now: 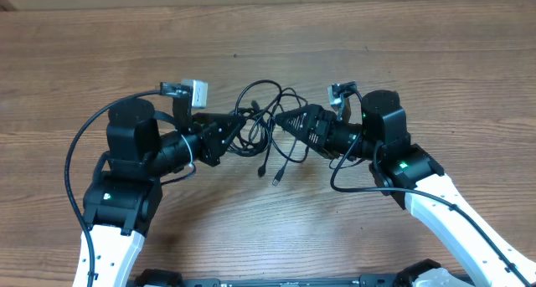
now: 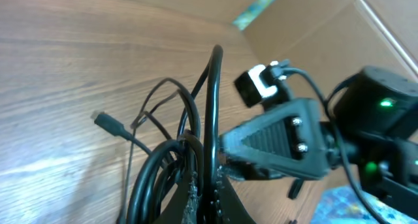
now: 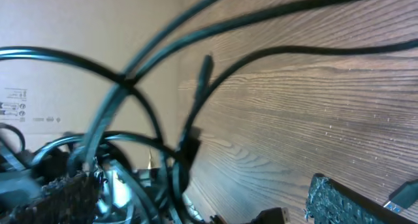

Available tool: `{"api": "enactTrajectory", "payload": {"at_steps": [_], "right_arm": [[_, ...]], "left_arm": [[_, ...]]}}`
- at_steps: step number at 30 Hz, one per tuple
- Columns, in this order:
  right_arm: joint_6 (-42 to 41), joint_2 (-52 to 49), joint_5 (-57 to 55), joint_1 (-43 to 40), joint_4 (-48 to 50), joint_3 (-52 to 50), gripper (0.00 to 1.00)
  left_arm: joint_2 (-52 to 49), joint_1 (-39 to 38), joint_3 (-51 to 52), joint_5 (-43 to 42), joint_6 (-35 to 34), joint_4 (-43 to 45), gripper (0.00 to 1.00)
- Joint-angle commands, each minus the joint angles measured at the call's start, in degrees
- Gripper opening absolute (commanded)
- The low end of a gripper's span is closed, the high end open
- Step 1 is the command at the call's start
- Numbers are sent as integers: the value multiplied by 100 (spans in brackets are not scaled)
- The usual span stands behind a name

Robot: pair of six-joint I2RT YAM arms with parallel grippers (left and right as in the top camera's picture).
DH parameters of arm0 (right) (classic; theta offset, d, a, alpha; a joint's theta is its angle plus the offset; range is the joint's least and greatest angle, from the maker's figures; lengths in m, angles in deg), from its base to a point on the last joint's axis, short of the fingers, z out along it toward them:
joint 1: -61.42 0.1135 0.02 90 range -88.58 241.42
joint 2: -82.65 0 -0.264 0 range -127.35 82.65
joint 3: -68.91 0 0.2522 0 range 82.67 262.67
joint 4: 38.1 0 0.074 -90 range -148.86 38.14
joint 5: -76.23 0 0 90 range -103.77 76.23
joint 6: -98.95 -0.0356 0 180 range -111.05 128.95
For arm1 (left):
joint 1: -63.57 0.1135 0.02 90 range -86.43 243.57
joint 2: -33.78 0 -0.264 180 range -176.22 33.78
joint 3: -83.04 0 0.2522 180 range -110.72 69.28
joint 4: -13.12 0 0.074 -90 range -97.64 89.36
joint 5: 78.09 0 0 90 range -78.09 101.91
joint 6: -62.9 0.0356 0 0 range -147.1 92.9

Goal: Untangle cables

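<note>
The loops of cord [image 1: 289, 94] are hanging at the edge of my right gripper's open fingers, so my left gripper should move the bundle across toward those fingers [image 1: 279, 115].
The cables [image 1: 264, 124] are thin black cords looped in a bundle above the wooden table between my two grippers. Two plug ends hang toward the front; one [image 1: 276, 180] is silver-tipped. My left gripper [image 1: 237, 128] is shut on one cord at the bundle's left side; in the left wrist view the jaws [image 2: 212, 198] pinch a cord, and the loops [image 2: 189, 119] rise above them. My right gripper [image 1: 285, 120] is at the bundle's right side. In the right wrist view its fingers [image 3: 196, 185] are wide apart, and cords [image 3: 196, 100] cross between them, close to the left finger.
A thick black arm cable [image 1: 75, 145] loops out to the left of the left arm. A loose plug [image 2: 108, 123] shows against the wood. A cardboard wall [image 3: 65, 28] stands beyond the table. A blue patterned object [image 2: 356, 204] lies near the right arm's base.
</note>
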Motion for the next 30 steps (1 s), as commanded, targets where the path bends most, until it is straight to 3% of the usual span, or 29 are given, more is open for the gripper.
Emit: {"api": "enactTrajectory", "payload": {"at_steps": [1, 9, 17, 23, 27, 30], "right_arm": [[-42, 9, -98, 15, 48, 76, 100], [-42, 9, -192, 15, 48, 76, 100], [-39, 9, -107, 15, 48, 79, 100], [-39, 9, 136, 15, 48, 76, 100], [-42, 9, 195, 15, 48, 76, 100], [-42, 9, 186, 15, 48, 76, 100]], "left_arm": [[57, 24, -127, -717, -76, 280, 4], [57, 24, -127, -1217, -17, 404, 4], [57, 24, -127, -1187, -11, 387, 4], [57, 26, -127, -271, -50, 188, 4], [57, 26, -127, 599, -518, -144, 4], [57, 26, -127, 595, -551, -157, 4]]}}
